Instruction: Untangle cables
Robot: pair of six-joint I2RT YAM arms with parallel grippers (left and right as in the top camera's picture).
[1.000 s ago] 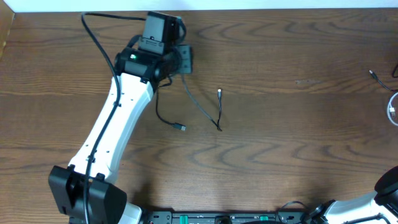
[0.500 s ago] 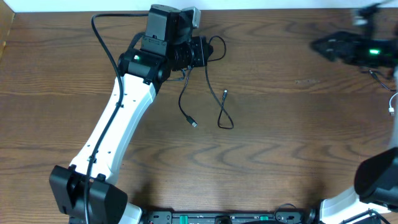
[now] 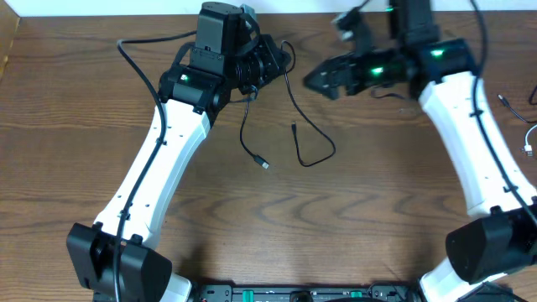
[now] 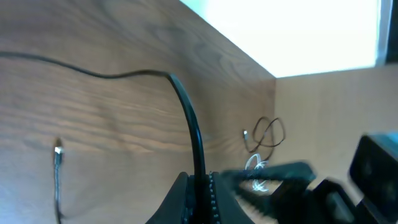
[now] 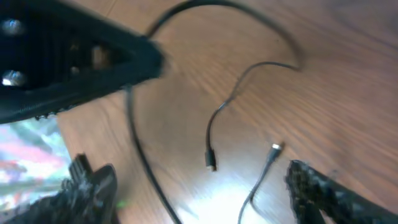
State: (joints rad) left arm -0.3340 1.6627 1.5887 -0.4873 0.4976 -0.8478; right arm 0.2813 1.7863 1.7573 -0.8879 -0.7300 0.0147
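Observation:
Next, my right gripper takes over the black cable (image 3: 298,105) and puts it down near the white cable (image 3: 529,144), because my left gripper is holding the black cable far from the white cable.
My left gripper (image 3: 275,63) is shut on the black cable (image 3: 317,159) and holds it above the table's far middle. The cable hangs down to one plug (image 3: 264,164) and loops round to a second plug (image 3: 294,127). In the left wrist view the jaws (image 4: 199,182) pinch the cable (image 4: 186,112). My right gripper (image 3: 312,82) is open and empty, just right of the left gripper. In the right wrist view its fingers (image 5: 205,199) spread above both plugs (image 5: 211,163). The white cable (image 3: 530,144) lies at the table's right edge, apart from the black one.
Another thin black cord end (image 3: 503,99) lies near the right edge; it shows as a small loop (image 4: 268,132) in the left wrist view. The table's back edge runs just behind both grippers. A black rail runs along the front edge (image 3: 302,294).
My right arm has swung in from the right edge to just beside the left gripper. The left gripper has kept hold of the black cable, and its hanging loop has shifted to the right.

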